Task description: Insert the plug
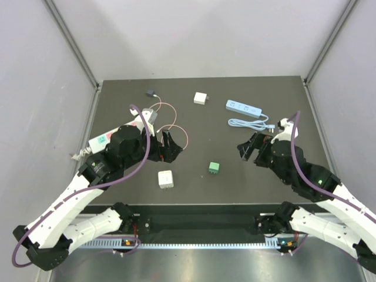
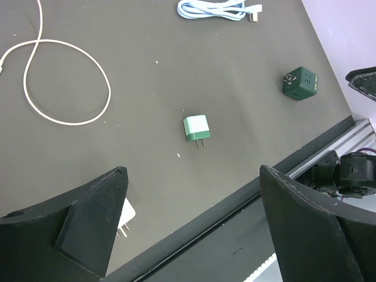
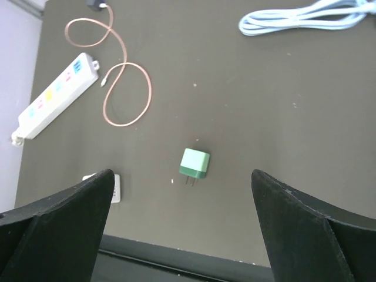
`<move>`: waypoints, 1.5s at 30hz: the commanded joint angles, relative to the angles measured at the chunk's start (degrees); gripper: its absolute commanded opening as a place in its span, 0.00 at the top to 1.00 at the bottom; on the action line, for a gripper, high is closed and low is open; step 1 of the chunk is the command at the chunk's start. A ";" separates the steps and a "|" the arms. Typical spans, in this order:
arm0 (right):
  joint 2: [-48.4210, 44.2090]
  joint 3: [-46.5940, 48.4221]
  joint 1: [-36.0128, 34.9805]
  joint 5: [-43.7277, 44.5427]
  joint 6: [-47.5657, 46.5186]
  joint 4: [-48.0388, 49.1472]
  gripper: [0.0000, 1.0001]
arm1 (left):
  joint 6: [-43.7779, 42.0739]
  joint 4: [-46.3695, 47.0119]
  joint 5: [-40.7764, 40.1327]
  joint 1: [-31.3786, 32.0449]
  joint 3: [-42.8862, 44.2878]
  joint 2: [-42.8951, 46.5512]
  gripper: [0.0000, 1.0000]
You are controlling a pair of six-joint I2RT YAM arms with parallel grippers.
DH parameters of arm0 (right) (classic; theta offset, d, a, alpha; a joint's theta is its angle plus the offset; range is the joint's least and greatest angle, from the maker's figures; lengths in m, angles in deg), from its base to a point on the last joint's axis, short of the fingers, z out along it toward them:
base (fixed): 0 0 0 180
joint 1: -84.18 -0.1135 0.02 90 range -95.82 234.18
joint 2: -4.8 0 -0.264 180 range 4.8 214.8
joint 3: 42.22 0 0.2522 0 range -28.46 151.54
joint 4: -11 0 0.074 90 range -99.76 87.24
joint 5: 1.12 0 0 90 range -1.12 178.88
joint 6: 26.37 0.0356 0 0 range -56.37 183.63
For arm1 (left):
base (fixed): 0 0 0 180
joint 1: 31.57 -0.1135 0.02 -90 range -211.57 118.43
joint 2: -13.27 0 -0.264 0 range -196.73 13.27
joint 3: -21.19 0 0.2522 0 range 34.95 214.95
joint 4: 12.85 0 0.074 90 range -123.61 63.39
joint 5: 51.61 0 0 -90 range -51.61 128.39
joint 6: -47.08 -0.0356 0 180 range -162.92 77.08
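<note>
The dark green cube (image 2: 301, 83) lies clear of its neighbours, so my right gripper keeps going toward it with open fingers and then closes on its sides (image 2: 298, 88).
A light-green plug (image 1: 213, 168) (image 2: 195, 127) (image 3: 194, 163) lies flat on the dark table, prongs toward the near edge, between my two arms. A blue power strip (image 1: 244, 108) lies at the back right. A white power strip with coloured sockets (image 1: 100, 140) (image 3: 56, 104) lies at the left, partly under my left arm. My left gripper (image 1: 168, 148) (image 2: 192, 170) is open and empty, left of the green plug. My right gripper (image 1: 248, 147) (image 3: 182, 173) is also open and empty, right of the plug and above the table.
A white plug (image 1: 165, 178) (image 2: 126, 216) (image 3: 113, 187) lies near the front edge by my left fingers. A pink cable (image 1: 170, 120) (image 3: 120, 88), a coiled blue cord (image 1: 249, 123) (image 2: 217, 9), a white adapter (image 1: 201, 97) and a dark green cube (image 2: 299, 83) also lie here.
</note>
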 commanded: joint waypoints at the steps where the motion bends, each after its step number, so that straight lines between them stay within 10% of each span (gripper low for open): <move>1: 0.52 1.91 -0.58 4.37 3.03 -2.46 0.00 | 0.14 2.93 0.09 0.14 0.34 0.81 0.03; 10: 1.48 2.52 0.91 17.81 14.19 -17.91 0.00 | -1.35 1.00 -2.89 0.14 -0.63 0.89 0.03; 15: 8.60 3.67 13.03 17.74 12.28 -25.41 0.00 | -1.62 0.91 -3.25 0.14 -1.33 0.89 0.03; 32: 16.25 -10.04 47.12 -0.53 -1.79 -3.00 0.01 | -0.47 6.44 6.14 0.14 -5.81 -2.36 0.05; 45: 23.46 -14.70 53.92 -11.35 -10.31 8.60 0.08 | -1.70 8.47 7.12 0.14 -8.89 0.54 0.05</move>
